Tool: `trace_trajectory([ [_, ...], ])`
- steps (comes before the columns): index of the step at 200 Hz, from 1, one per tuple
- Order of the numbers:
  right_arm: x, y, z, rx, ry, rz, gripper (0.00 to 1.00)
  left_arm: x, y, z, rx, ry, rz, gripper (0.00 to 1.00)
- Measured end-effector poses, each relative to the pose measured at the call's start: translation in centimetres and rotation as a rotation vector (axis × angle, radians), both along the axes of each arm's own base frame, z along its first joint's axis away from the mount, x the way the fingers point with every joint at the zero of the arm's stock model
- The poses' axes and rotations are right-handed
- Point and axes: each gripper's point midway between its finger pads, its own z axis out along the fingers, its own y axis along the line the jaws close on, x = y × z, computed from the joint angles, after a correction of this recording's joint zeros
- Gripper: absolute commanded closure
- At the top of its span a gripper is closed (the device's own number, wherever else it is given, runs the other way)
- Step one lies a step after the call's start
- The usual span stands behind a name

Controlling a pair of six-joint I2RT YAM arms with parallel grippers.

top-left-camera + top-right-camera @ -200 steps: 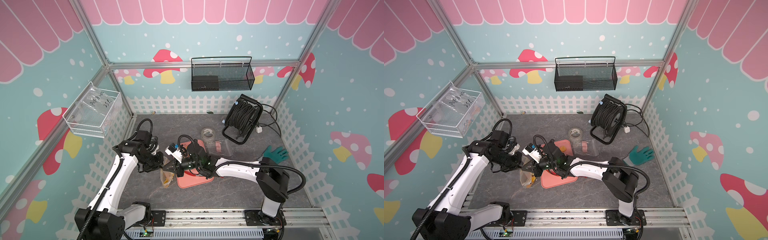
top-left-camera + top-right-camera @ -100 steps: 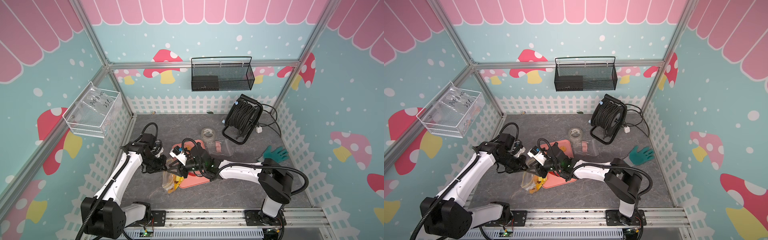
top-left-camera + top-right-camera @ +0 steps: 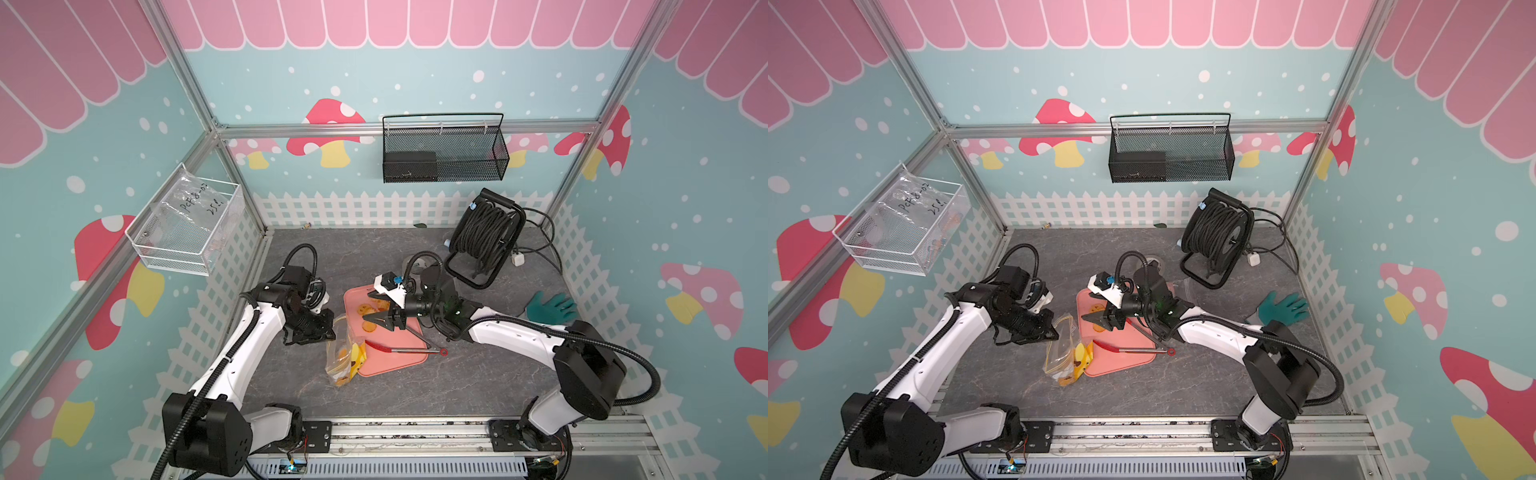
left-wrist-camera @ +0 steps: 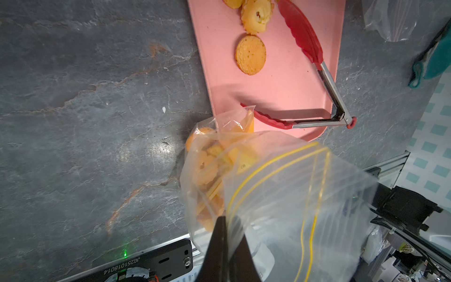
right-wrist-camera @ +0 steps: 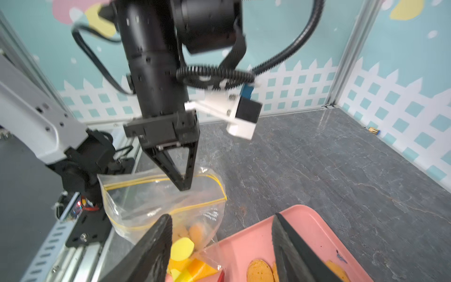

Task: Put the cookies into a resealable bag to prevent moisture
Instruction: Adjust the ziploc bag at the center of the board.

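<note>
The clear film (image 5: 146, 218) over the cookies is slack and empty, so the robot can expect the bag's opening (image 5: 149, 191) to fold narrow when it pulls the bag's rim.
A clear resealable bag (image 3: 344, 355) with a yellow zip stands at the near left corner of the pink tray (image 3: 399, 361). My left gripper (image 4: 225, 219) is shut on its rim, as the right wrist view also shows. Several golden cookies (image 4: 207, 166) lie inside the bag (image 4: 280, 183) with some yellow pieces. A few more cookies (image 3: 367, 310) rest on the tray (image 4: 280, 80). My right gripper (image 5: 222, 216) is open and empty above the tray (image 5: 305, 224), just right of the bag (image 5: 158, 202). In both top views the right gripper (image 3: 1090, 306) hovers over the tray's cookies.
Red-tipped metal tongs (image 3: 395, 349) lie spread open on the tray's near side. A black cable reel (image 3: 484, 237) stands at the back right, with a green glove (image 3: 550, 307) at the right. Another clear bag (image 4: 390, 19) lies beyond the tray. A white picket fence rings the floor.
My right gripper has opened and drawn back from the bag's mouth to over the tray. The tongs now lie spread on the tray. My left gripper has lowered the bag toward the table.
</note>
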Motion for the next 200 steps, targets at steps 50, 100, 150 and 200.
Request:
trace_trajectory([
  [50,0.6,2.2,-5.4,-0.086,-0.063,0.123,0.30,0.0,-0.5,0.3,-0.018,-0.009,-0.018,0.99],
  [100,1.4,5.4,-6.0,-0.049,-0.090,0.223,0.36,0.5,-0.9,0.8,-0.026,-0.023,-0.035,0.98],
  [150,0.1,6.0,-7.7,-0.062,-0.037,0.292,0.53,0.7,-1.2,0.8,-0.037,-0.017,-0.051,0.98],
  [200,-0.3,6.1,-7.1,-0.039,-0.024,0.316,0.70,1.0,-1.3,0.5,-0.034,-0.001,-0.057,0.96],
])
